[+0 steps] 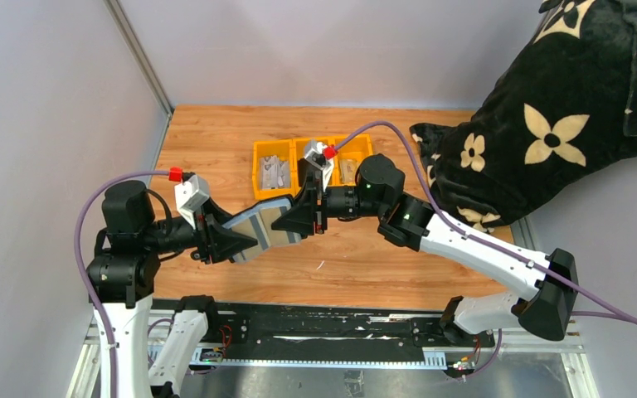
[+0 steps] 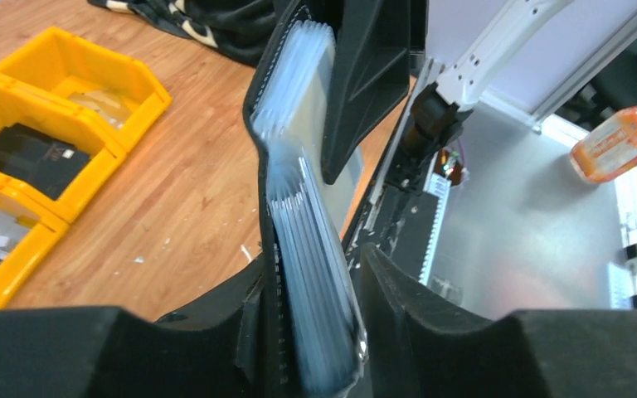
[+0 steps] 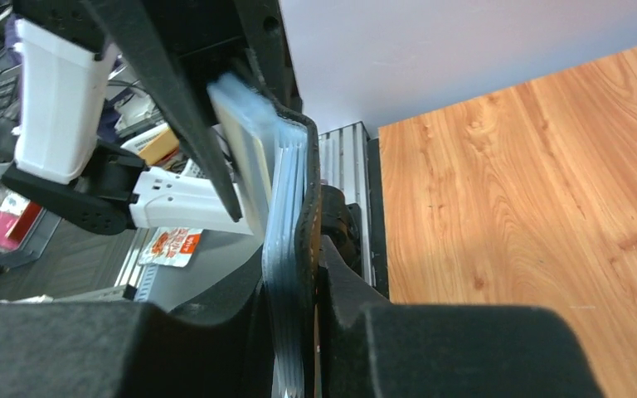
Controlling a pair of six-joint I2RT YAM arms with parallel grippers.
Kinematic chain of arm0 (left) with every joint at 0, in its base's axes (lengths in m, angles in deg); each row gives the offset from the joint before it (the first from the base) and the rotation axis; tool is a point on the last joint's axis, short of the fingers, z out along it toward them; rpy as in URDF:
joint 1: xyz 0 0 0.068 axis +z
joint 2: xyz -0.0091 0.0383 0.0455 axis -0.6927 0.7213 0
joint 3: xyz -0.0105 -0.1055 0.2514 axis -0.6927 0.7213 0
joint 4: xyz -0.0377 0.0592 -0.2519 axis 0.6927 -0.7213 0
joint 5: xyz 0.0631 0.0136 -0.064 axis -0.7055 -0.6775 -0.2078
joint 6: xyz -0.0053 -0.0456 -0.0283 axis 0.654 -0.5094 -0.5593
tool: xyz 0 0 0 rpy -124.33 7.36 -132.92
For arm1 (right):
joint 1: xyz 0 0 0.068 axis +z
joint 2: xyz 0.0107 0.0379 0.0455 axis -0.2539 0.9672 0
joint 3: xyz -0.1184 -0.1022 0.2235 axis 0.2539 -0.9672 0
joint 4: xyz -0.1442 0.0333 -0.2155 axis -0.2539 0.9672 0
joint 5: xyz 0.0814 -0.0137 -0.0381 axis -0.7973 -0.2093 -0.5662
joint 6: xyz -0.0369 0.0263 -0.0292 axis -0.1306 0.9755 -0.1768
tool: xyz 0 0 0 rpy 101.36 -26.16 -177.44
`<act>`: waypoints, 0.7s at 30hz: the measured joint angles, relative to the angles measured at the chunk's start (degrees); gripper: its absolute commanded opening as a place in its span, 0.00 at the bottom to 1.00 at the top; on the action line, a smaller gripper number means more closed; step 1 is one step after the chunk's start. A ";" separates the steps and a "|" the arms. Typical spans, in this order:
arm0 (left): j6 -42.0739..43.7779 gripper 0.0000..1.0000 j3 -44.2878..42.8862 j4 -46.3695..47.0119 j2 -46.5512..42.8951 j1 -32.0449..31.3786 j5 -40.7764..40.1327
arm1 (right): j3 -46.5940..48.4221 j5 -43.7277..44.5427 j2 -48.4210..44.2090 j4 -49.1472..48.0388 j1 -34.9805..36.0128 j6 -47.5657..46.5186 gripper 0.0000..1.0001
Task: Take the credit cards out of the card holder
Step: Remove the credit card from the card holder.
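Observation:
Both grippers are pinning the card holder's ends, so next the left gripper opens and takes the sleeve stack with the cover before the right gripper comes free.
The card holder hangs open above the wooden table, held between both grippers. My left gripper is shut on its left half, and my right gripper is shut on its right half. In the left wrist view the black cover and a stack of clear sleeves sit between my fingers. In the right wrist view the same stack is pinched at my right gripper. A tan-gold face shows inside the right half. The credit cards are not separately visible among the sleeves.
A yellow three-compartment tray holding small items stands behind the grippers; it also shows in the left wrist view. A black cushion with cream flowers fills the back right. Bare wood lies beneath the holder.

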 measured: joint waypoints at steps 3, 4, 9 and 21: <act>-0.17 0.52 0.24 0.33 0.13 0.00 -0.04 | -1.22 3.65 -0.02 -0.24 0.26 0.42 0.00; -0.35 0.52 0.57 0.48 0.04 0.00 -0.07 | -2.12 4.83 -0.11 -0.83 0.28 0.72 0.00; -0.33 0.53 2.47 0.57 -1.11 0.00 -0.11 | -6.14 7.67 -0.68 -3.08 0.24 2.89 0.00; -0.35 0.42 3.13 1.42 -2.25 0.00 0.70 | -8.00 7.37 -1.20 -6.56 -0.66 6.49 0.00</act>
